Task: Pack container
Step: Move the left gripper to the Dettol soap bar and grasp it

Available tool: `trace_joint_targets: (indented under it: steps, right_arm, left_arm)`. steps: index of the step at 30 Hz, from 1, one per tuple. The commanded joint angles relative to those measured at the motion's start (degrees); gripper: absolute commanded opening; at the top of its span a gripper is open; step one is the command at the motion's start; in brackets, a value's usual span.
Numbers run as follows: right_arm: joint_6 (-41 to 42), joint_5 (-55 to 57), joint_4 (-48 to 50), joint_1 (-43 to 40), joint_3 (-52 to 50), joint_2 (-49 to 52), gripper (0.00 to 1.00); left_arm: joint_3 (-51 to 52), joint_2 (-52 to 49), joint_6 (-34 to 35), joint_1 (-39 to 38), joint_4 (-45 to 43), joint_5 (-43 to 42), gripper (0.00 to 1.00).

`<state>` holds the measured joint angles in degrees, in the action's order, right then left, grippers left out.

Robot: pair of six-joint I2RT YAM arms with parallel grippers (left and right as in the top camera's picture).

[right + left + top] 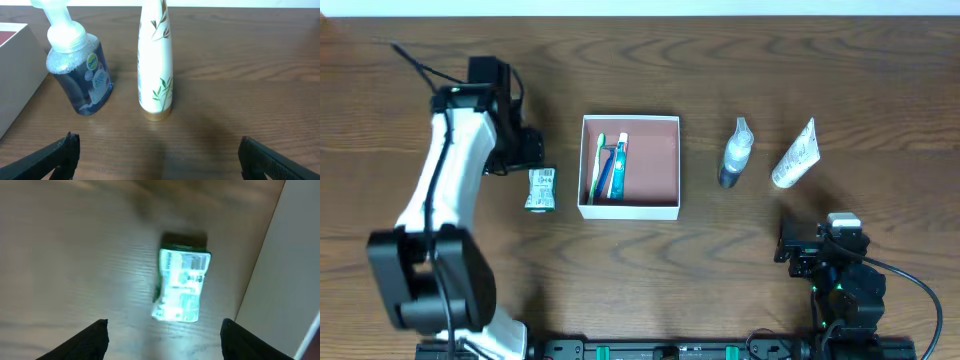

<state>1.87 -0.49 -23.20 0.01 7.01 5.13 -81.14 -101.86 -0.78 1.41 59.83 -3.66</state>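
Note:
A thick green side of the packet can be seen under its flat white side. The packet will therefore stay in its block shape when I lift it into the container.
The container is a square white box with a reddish-brown inside at the table's middle; toothbrushes and a toothpaste tube lie in its left half. A small green-and-white packet lies flat just left of the box, also in the left wrist view. My left gripper is open above and just behind the packet, fingers spread and empty. A blue pump bottle and a white tube lie right of the box. My right gripper is open and empty, facing them.
The box's white wall shows at the left edge of the right wrist view, beside the blue bottle and the white tube. Bare wooden tabletop lies around everything. Arm bases stand at the front edge.

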Motion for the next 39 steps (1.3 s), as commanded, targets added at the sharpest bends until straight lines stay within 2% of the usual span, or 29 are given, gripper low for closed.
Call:
trace_joint_targets:
  steps: [1, 12, 19, 22, 25, 31, 34, 39]
  right_arm:
    - [-0.7, -0.4, 0.0, 0.4, -0.2, -0.3, 0.99]
    - [-0.7, -0.4, 0.0, 0.4, -0.2, -0.3, 0.99]
    - [-0.7, -0.4, 0.0, 0.4, -0.2, -0.3, 0.99]
    - [-0.7, -0.4, 0.0, 0.4, -0.2, -0.3, 0.99]
    - [-0.7, -0.4, 0.0, 0.4, -0.2, -0.3, 0.99]
    - [-0.7, -0.4, 0.0, 0.4, -0.2, -0.3, 0.99]
    - [-0.7, -0.4, 0.0, 0.4, -0.2, -0.3, 0.99]
    - [-0.7, -0.4, 0.0, 0.4, -0.2, -0.3, 0.99]
  left_arm:
    - [0.1, -2.8, -5.2, 0.0, -0.4, -3.4, 0.72]
    - [0.9, -13.0, -4.5, 0.0, -0.9, -3.4, 0.72]
    - [3.9, -14.6, -4.5, 0.0, -4.7, -3.4, 0.72]
    - [4.8, -14.6, -4.5, 0.0, -5.0, -3.4, 0.66]
    - [4.8, -14.6, -4.5, 0.0, -5.0, -3.4, 0.5]
    - [3.3, -13.8, -4.5, 0.0, -2.3, -3.4, 0.37]
    - [0.4, -11.6, -4.5, 0.0, 2.0, -3.4, 0.33]
    - [-5.1, -3.1, -2.0, -0.9, 8.2, -3.5, 0.33]
